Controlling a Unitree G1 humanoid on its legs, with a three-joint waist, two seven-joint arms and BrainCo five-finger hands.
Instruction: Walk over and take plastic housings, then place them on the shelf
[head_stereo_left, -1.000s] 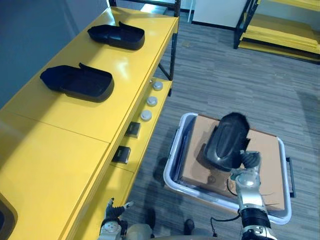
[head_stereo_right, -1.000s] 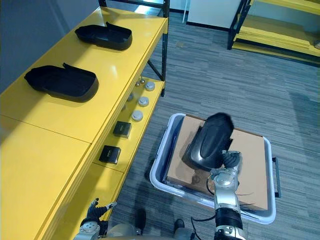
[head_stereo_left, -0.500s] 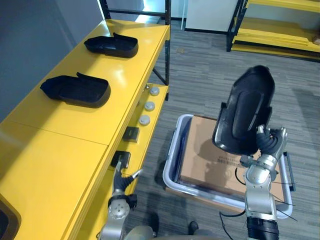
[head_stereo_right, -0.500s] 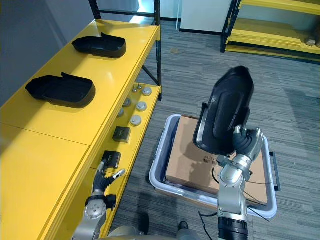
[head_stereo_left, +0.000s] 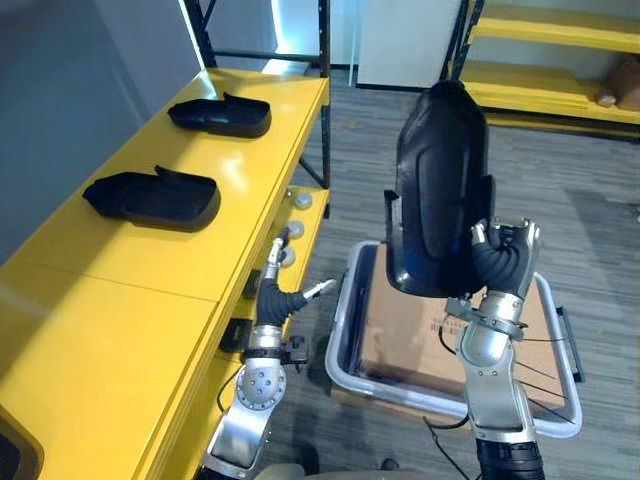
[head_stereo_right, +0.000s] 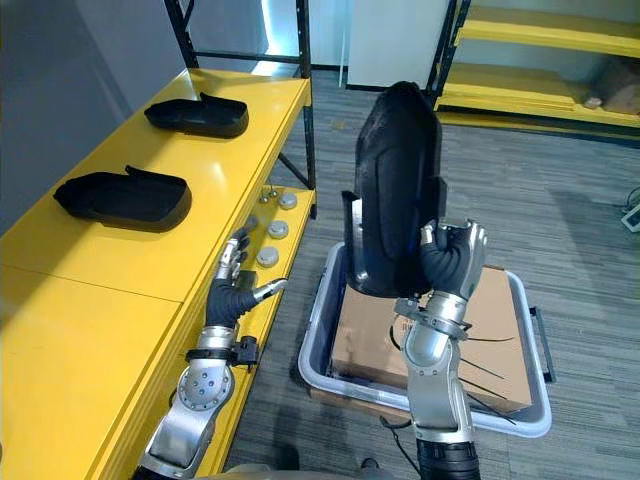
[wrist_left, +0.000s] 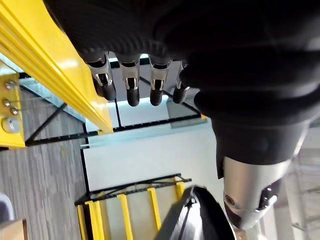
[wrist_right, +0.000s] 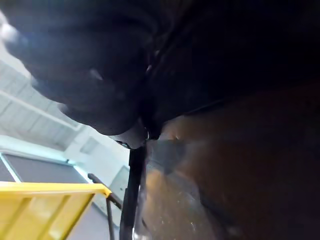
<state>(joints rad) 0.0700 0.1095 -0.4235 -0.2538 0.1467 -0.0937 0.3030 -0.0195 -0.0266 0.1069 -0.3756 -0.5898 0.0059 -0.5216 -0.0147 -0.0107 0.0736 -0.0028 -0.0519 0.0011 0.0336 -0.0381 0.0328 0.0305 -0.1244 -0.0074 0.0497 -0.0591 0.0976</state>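
The yellow shelf top is shiny and smooth, so the large black housing will slide flat and turn straight when I push its near end.
A large black plastic housing stands upright in the air above the grey tote. My right hand is shut on its lower right edge, fingers curled round it; in the right wrist view the housing looms dark and close. Two more black housings lie on the yellow shelf top, one nearer and one farther back. My left hand is raised beside the shelf's front edge, open with nothing in it; its straight fingers show in the left wrist view.
A cardboard box fills the tote on the floor. Round white parts and a small black box sit on the lower shelf level. Another yellow rack stands at the back right, across grey carpet.
My right hand has lifted the housing from the cardboard box up to an upright hold. My left hand has risen from low by the floor to shelf-edge height. The camera has shifted.
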